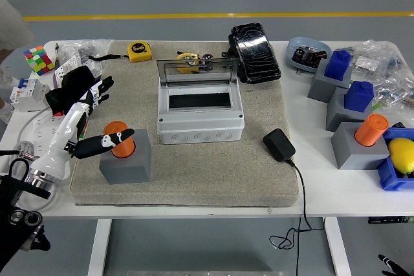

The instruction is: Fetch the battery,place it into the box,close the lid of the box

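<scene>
The orange battery [119, 136] will lie lengthwise on its side when I put it in, because the box's dark opening [200, 101] is long and narrow.
The battery [120, 138] is an orange cylinder standing upright in a grey block [127, 161] on the left of the beige mat. My left hand [90, 119] is just left of it, fingers [98, 91] spread and pointing away. The thumb tip touches or nearly touches the battery's side, with nothing grasped. The grey box [200, 127] sits mid-mat with its clear lid [197, 70] standing open at the back; the inside looks dark. Only a black tip of my right hand [392, 265] shows at the bottom right corner.
A black adapter [279, 144] with its cable lies right of the box. A black pouch [255, 52] and a yellow tape measure [139, 50] lie behind. At right stand grey blocks holding a second orange cylinder [371, 128] and blue pieces. A Rubik's cube [37, 59] is far left.
</scene>
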You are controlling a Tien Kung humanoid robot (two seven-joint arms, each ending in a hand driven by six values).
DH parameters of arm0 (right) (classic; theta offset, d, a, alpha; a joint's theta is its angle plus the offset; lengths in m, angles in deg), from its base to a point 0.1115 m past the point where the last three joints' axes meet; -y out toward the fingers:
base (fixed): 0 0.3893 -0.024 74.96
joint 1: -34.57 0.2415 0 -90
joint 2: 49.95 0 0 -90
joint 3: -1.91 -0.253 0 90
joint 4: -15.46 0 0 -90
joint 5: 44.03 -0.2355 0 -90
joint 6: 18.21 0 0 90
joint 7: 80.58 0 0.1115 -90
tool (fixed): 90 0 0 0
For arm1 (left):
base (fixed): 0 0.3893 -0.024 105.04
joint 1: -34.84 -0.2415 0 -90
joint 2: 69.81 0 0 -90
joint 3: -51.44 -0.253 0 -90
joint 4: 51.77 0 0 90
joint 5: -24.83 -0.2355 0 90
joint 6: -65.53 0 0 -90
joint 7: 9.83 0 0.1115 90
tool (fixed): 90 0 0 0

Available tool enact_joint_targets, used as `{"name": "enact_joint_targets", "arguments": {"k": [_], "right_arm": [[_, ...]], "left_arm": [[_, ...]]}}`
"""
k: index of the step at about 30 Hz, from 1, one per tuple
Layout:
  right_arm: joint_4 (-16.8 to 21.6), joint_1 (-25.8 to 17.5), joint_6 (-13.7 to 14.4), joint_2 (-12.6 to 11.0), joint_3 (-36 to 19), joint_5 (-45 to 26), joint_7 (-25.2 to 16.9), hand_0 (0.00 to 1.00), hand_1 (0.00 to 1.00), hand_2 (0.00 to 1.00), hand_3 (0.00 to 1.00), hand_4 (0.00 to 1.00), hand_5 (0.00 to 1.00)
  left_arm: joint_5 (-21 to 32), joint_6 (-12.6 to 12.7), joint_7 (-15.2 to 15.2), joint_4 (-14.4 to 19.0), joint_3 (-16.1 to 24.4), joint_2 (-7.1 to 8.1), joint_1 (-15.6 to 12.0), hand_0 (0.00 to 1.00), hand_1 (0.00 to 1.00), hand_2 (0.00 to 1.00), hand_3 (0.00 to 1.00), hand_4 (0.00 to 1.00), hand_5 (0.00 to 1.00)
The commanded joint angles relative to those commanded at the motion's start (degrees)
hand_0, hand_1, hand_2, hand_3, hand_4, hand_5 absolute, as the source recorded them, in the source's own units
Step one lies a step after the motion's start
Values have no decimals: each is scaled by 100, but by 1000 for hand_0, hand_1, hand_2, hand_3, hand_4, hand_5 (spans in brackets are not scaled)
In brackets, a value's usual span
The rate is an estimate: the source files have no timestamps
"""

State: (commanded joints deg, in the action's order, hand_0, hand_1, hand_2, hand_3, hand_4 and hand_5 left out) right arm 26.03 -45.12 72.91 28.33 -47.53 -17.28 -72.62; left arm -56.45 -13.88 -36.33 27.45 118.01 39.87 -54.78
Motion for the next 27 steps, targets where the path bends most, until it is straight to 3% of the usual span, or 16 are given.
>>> {"name": "enact_joint_targets", "arguments": {"k": [9,10,15,16,21,22,27], "right_arm": [[1,-7,-4,8,15,-9,-5,647,705,695,577,950,538],[4,-5,-2,10,17,-10,-7,647,706,695,576,950,538],[14,4,11,18,28,-11,-13,647,706,695,576,950,538],[13,1,12,19,35,-14,-12,647,705,695,577,951,536],[5,3,8,19,56,-31,-2,647,705,695,577,951,536],[4,5,4,17,71,-42,2,647,705,695,577,951,536],[8,19,10,12,84,-51,4,647,705,695,577,951,536]], "left_arm": [[60,71,-105,-100,-138,-14,-11,916,998,998,998,998,304],[100,97,-140,-114,-166,-15,-6,814,960,998,998,998,178],[301,190,-273,-220,-273,-53,16,814,960,998,998,998,178],[335,215,-303,-245,-293,-65,19,723,841,938,958,998,29],[424,295,-388,-350,-368,-110,64,723,841,938,958,998,29],[442,304,-409,-370,-372,-122,73,614,726,815,873,998,2],[495,287,-442,-441,-395,-154,124,614,726,815,873,998,2]]}}
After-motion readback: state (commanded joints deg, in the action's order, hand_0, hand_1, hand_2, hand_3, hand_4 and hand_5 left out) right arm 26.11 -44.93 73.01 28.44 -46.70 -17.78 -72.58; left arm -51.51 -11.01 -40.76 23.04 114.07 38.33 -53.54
